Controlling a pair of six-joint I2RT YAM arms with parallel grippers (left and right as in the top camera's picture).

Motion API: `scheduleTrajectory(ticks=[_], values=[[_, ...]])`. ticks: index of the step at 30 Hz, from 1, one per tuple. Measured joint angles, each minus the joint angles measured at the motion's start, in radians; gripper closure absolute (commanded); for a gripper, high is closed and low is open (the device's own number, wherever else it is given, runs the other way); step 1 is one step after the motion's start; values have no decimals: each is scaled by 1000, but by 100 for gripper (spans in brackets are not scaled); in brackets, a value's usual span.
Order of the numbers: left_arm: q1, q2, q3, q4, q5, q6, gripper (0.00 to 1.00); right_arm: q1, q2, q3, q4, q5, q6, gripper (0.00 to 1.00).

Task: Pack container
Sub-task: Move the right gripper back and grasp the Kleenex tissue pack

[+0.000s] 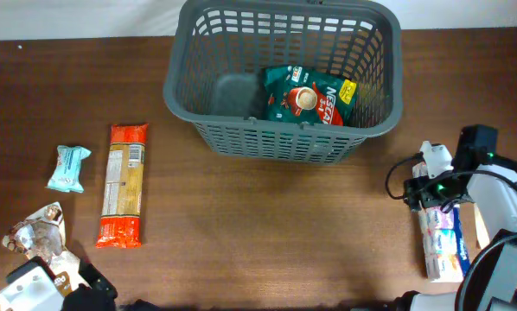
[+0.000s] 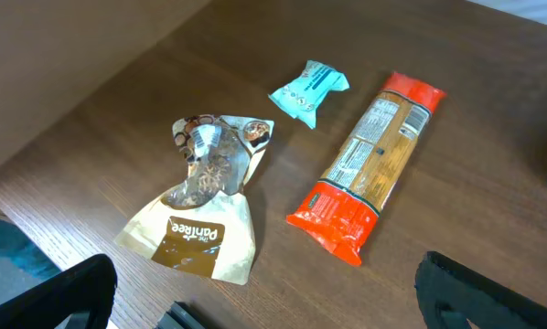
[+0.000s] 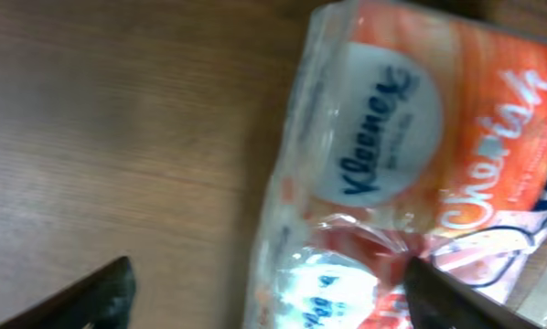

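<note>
One of my right gripper's fingers is over the tissue pack's side [image 3: 397,247]. Next, I move the gripper across and put its fingers on both sides of the whole pack [image 3: 411,146] before I lift it.
The dark grey slotted basket [image 1: 176,91] stands at the back middle with a green Nescafe packet [image 1: 309,97] inside. My right gripper [image 1: 427,199] [image 3: 273,306] is open, low over the far end of a Kleenex tissue pack [image 1: 440,244] [image 3: 392,146], fingers straddling part of it. My left gripper [image 1: 77,287] [image 2: 273,315] is open and empty, high above a brown-and-white snack bag [image 1: 35,231] [image 2: 205,210]. A long orange pasta packet [image 1: 123,183] [image 2: 370,164] and a small light-blue packet [image 1: 68,168] [image 2: 308,90] lie on the left.
The table [image 1: 267,225] is dark brown wood. The tissue pack lies close to the table's right edge. The snack bag lies near the front left corner, with the table edge showing at the left in the left wrist view.
</note>
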Motion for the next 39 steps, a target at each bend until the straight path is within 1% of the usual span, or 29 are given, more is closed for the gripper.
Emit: scheduleTrajectory(ticks=[1, 2, 3, 4, 5, 6, 8, 9, 10, 14, 17, 21, 23, 26, 28, 35, 39], values=[[0, 0, 0, 0, 0, 0, 1, -22, 3, 0, 18, -18, 1, 27], [0, 0, 0, 0, 0, 0, 1, -43, 5, 1, 37, -34, 3, 28], [0, 0, 0, 0, 0, 0, 1, -55, 6, 1, 47, -44, 5, 28], [0, 0, 0, 0, 1, 0, 1, -64, 6, 1, 54, -53, 6, 22], [0, 0, 0, 0, 1, 0, 1, -73, 8, 1, 61, -65, 6, 20], [0, 0, 0, 0, 1, 0, 1, -79, 8, 1, 75, -76, 19, 16], [0, 0, 0, 0, 1, 0, 1, -84, 10, 1, 99, -87, 40, 15], [0, 0, 0, 0, 1, 0, 1, -84, 11, 0, 114, -89, 55, 5], [0, 0, 0, 0, 1, 0, 1, -84, 11, -3, 125, -91, 62, 1], [0, 0, 0, 0, 1, 0, 1, -85, 11, -13, 172, -100, 96, 0], [0, 0, 0, 1, 1, 0, 1, -85, 11, -5, 166, -107, 125, 1], [0, 0, 0, 2, 3, 0, 1, -85, 14, 91, 119, -127, 155, 1], [0, 0, 0, 3, 3, 0, 1, -85, 14, 168, 114, -130, 159, 1], [0, 0, 0, 3, 3, 0, 1, -85, 14, 188, 105, -122, 160, 1], [0, 0, 0, 3, 3, 0, 1, -85, 14, 158, 118, -105, 161, 1], [0, 0, 0, 3, 4, 0, 1, -85, 14, -16, 248, -32, 203, 1], [0, 0, 0, 4, 3, 0, 1, -98, 14, -60, 317, -6, 237, 1]])
